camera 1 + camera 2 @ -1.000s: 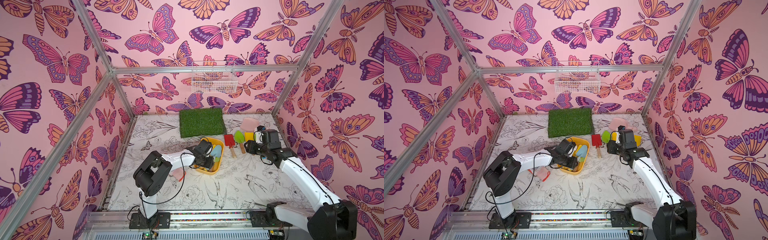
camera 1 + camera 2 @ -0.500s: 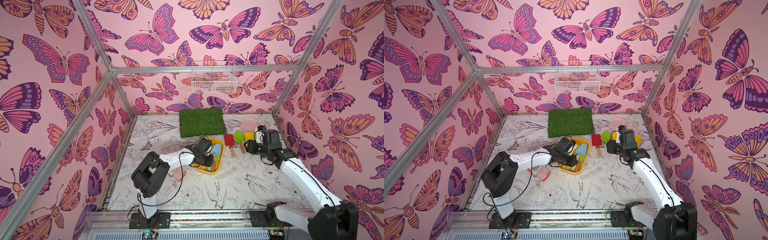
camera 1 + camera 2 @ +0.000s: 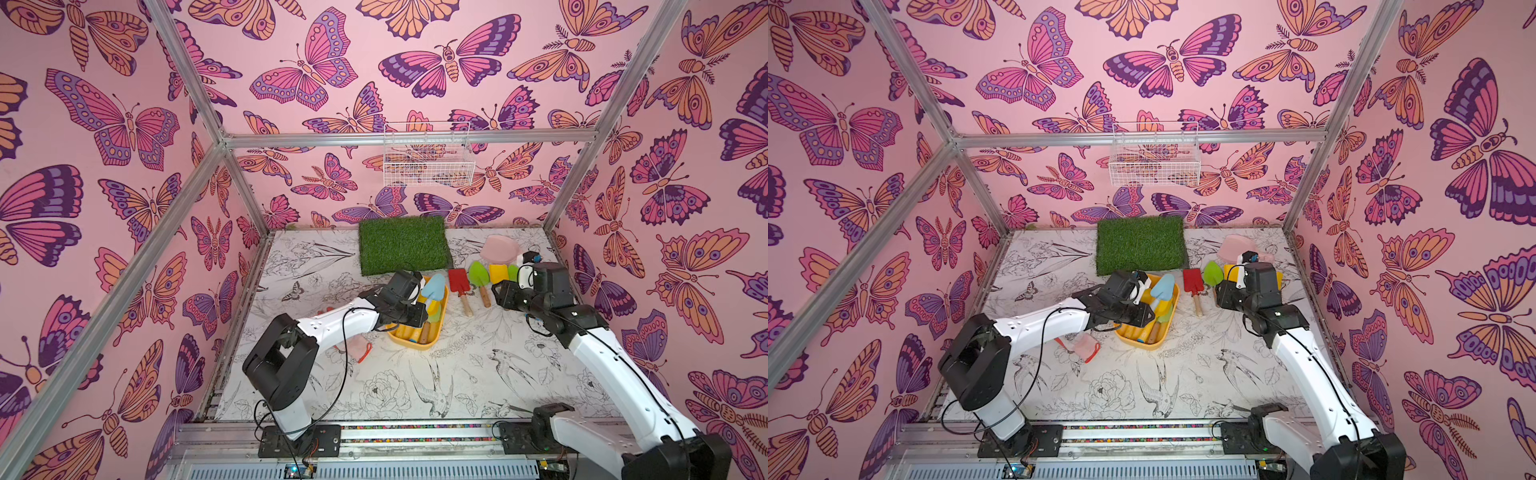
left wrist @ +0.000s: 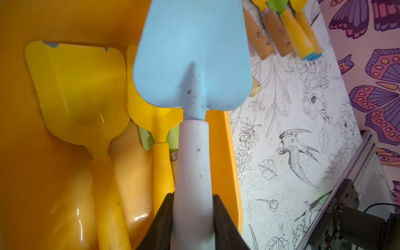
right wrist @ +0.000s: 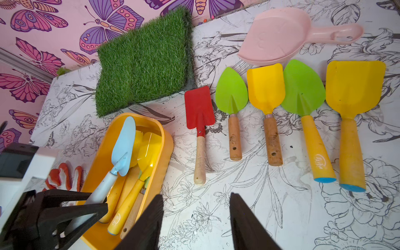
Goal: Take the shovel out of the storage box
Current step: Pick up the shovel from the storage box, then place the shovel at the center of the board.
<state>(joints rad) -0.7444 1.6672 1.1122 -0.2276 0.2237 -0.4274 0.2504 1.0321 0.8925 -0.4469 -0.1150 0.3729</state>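
Note:
My left gripper holds the light-blue shovel by its handle [image 3: 1155, 304], so the shovel's blade is free. My right gripper keeps going toward that blade [image 3: 1162, 285] and closes there.
The storage box [image 3: 415, 345] [image 5: 167, 138] is a shallow yellow tray at mid-table. A shovel [image 3: 434, 286] [image 3: 1163, 287] [image 4: 192, 65] [image 5: 124, 140] with a light-blue blade and a pale handle slants up out of it, its blade over the far end. My left gripper [image 3: 419, 318] [image 4: 193, 201] is shut on that handle. Two yellow shovels [image 4: 82, 91] and a green one lie under it in the box. My right gripper [image 3: 500, 293] [image 5: 195, 203] hangs open over bare table, right of the box, holding nothing.
Several shovels lie in a row right of the box, from a red shovel [image 5: 199, 108] to a big yellow shovel [image 5: 355, 86]. A pink scoop [image 5: 277, 36] lies behind them. A grass mat [image 3: 403, 245], a wire basket [image 3: 428, 160] on the back wall, and a glove [image 3: 357, 347] are also here.
My left gripper's jaws have closed on the blue shovel's handle, and its blade now points up over the box's far end. The right arm has moved slightly to the right.

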